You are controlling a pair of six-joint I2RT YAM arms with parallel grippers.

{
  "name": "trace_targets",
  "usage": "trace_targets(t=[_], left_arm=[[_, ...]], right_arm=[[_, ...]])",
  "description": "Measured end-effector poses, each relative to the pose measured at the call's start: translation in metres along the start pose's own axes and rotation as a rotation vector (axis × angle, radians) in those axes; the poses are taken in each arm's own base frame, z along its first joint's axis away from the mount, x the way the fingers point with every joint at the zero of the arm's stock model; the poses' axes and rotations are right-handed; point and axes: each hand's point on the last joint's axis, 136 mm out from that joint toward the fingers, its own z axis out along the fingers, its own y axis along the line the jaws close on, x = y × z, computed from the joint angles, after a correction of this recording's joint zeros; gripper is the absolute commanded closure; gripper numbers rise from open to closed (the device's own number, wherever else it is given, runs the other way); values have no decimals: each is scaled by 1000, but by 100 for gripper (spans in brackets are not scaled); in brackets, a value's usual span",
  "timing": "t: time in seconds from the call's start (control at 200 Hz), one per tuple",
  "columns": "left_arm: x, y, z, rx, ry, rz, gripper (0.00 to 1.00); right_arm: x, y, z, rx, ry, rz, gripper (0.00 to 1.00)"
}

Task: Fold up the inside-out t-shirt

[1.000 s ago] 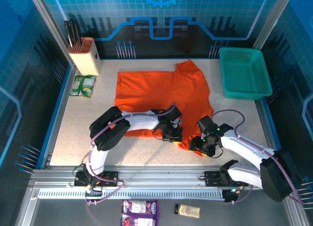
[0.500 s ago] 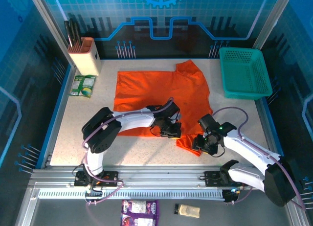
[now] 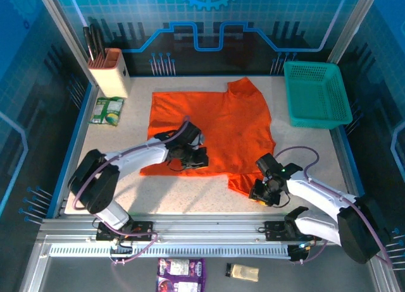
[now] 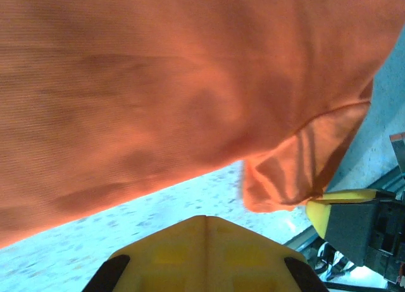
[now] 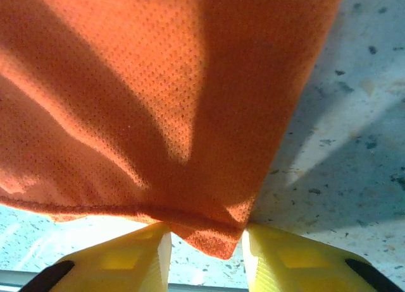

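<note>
The other end of the t-shirt's near edge lies free while my right gripper is at the sleeve (image 3: pixel 240 183), so my left gripper should take the hem corner (image 3: pixel 143 172) between its fingers before both grippers fold.
The inside-out t-shirt (image 3: pixel 215 124) lies spread flat on the table, bright orange, with one sleeve at the back and a small flap at its near right corner. My left gripper (image 3: pixel 197 158) rests low over the shirt's near hem; in the left wrist view its fingers (image 4: pixel 205 221) are shut tip to tip with nothing between them, and the shirt (image 4: pixel 158 83) is just beyond. My right gripper (image 3: pixel 258 192) is at the near right flap. In the right wrist view its jaws (image 5: pixel 205 238) stand apart with the shirt's corner (image 5: pixel 209 232) between them.
A teal mesh basket (image 3: pixel 316 93) stands at the back right. A knife block (image 3: pixel 109 72) and a small packet (image 3: pixel 106 110) are at the back left. Bare tabletop runs along the near edge and left side. The right gripper's yellow finger (image 4: pixel 338 206) shows in the left wrist view.
My left arm has swung left along the shirt's near hem, from near the right flap to the middle. My right gripper's jaws have narrowed around the flap's corner.
</note>
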Motion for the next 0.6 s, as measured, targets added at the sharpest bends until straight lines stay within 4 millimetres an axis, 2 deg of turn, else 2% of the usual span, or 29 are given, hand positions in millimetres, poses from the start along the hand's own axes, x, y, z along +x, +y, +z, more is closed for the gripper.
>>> trace_targets(t=[0.215,0.39,0.465,0.595], left_arm=[[-12,56,-40,-31,-109,-142,96],[-10,106,-74,-79,-209,-270,82],[-6,131,-89,-108,-259,-352,74],[7,175,-106,-161,-325,-513,72]], right_arm=[[0,-7,1,33,-4,27,84],[-2,-5,-2,24,-20,18,100],[-3,-4,-4,16,-31,15,100],[-5,0,-9,4,-46,8,100]])
